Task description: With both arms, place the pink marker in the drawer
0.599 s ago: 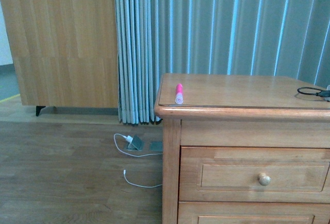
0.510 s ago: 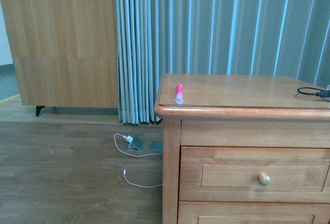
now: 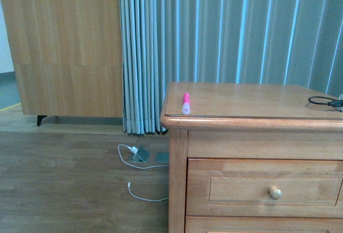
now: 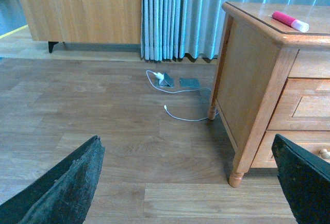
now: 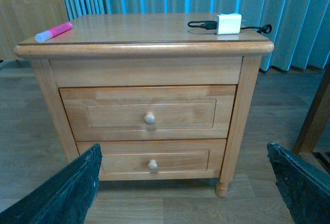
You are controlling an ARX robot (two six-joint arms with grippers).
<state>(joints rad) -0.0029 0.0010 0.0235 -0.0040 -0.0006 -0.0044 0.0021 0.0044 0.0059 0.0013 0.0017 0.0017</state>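
Note:
My gripper will pull the knob, and the upper drawer [image 5: 149, 113] will slide straight out alone, because a thin seam [image 5: 151, 140] parts it from the lower drawer.
The pink marker [image 3: 186, 103] lies on the top of the wooden nightstand [image 3: 252, 116], near its left front corner, whitish cap toward the front. It also shows in the left wrist view [image 4: 290, 21] and the right wrist view [image 5: 53, 31]. The drawer [image 3: 265, 188] is shut, with a round pale knob [image 3: 275, 193]; in the right wrist view it is the upper drawer [image 5: 147, 113]. My left gripper [image 4: 188, 188] is open and empty, low above the floor, left of the nightstand. My right gripper [image 5: 185, 188] is open and empty, in front of the nightstand. Neither arm shows in the front view.
A black cable [image 3: 325, 102] and a white charger [image 5: 228, 23] lie near the nightstand's right front corner. A lower drawer [image 5: 149, 159] sits beneath. A white cable [image 3: 140, 187] and floor socket [image 3: 140, 152] lie on the wood floor. Curtains [image 3: 214, 35] and a wooden cabinet [image 3: 64, 51] stand behind.
The front view has shifted: the nightstand and marker now sit slightly lower in the picture. The marker has not moved on the nightstand.

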